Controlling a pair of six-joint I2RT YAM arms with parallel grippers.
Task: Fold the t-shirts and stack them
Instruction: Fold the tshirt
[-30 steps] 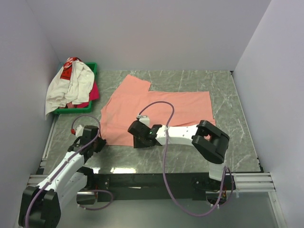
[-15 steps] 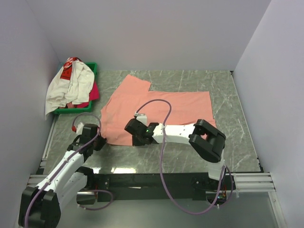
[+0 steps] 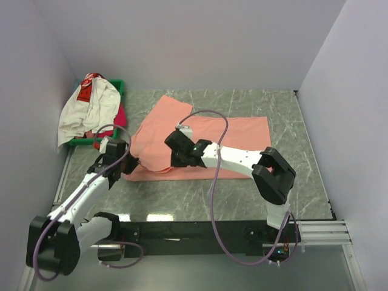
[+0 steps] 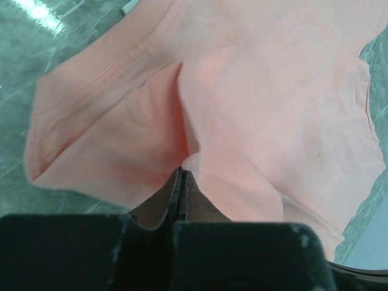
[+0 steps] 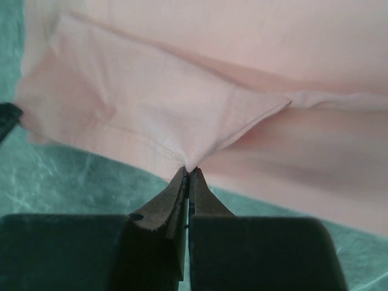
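I keep folding the t-shirt's lifted edge [image 3: 156, 168] inward with both grippers until it lies flat, since I hold both its ends and the t-shirt lies flat ahead.
The salmon-pink t-shirt [image 3: 224, 136] lies spread on the marble table, its near-left edge lifted and folding back. My left gripper [image 3: 132, 163] is shut on that shirt's near-left corner; in the left wrist view the cloth [image 4: 254, 109] bunches at my closed tips [image 4: 180, 173]. My right gripper [image 3: 176, 159] is shut on the near hem; in the right wrist view the hem [image 5: 151, 103] peaks at my closed tips [image 5: 190, 171]. The white t-shirt with a red patch [image 3: 91, 106] lies heaped over the magenta-pink one [image 3: 121, 116] in the tray.
The green plastic tray [image 3: 118, 86] stands at the far left against the wall. White walls close the left, back and right sides. A black rail runs along the table's near edge [image 3: 200, 229].
Both grippers have moved away from the near edge and lifted, carrying the salmon-pink shirt's near-left hem up and back over the shirt.
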